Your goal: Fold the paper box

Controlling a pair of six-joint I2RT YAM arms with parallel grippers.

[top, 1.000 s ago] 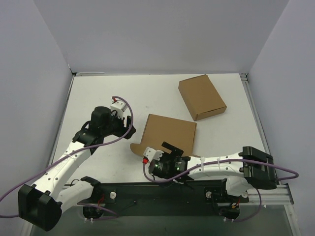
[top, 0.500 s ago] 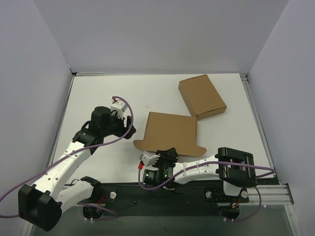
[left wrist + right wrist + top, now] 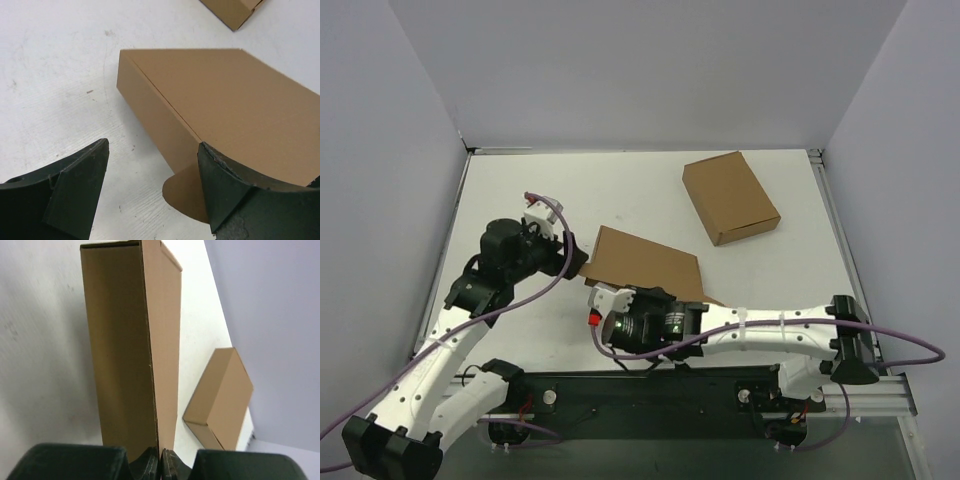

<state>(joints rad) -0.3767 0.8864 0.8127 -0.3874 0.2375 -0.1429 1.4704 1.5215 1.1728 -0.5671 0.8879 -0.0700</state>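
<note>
The rounded tab [image 3: 185, 196] sticks out past the box's side, and next my left gripper moves outward while my right gripper lifts the box's near edge. My left gripper should then pinch the box's corner [image 3: 589, 278].
The paper box [image 3: 645, 262] is a brown kraft piece lying mid-table, its near edge raised off the surface. My right gripper [image 3: 653, 300] is shut on that near edge. In the right wrist view the fingers [image 3: 160, 458] pinch a thin cardboard panel, and the paper box [image 3: 127, 340] stretches away from them. My left gripper [image 3: 574, 256] stands open at the box's left corner. In the left wrist view the left gripper [image 3: 152, 146] frames the paper box [image 3: 225, 100], whose side wall and rounded tab [image 3: 185, 192] lie by the right finger. I cannot tell whether it touches.
A tidy closed brown carton [image 3: 730, 197] lies at the back right, and it also shows in the right wrist view as the carton [image 3: 220, 400]. White walls enclose the table on three sides. A metal rail [image 3: 865, 400] runs along the near edge.
My right gripper has shut on the box's near edge, raised it and dragged the box leftward. The left arm has pulled back a little to the left, still open.
</note>
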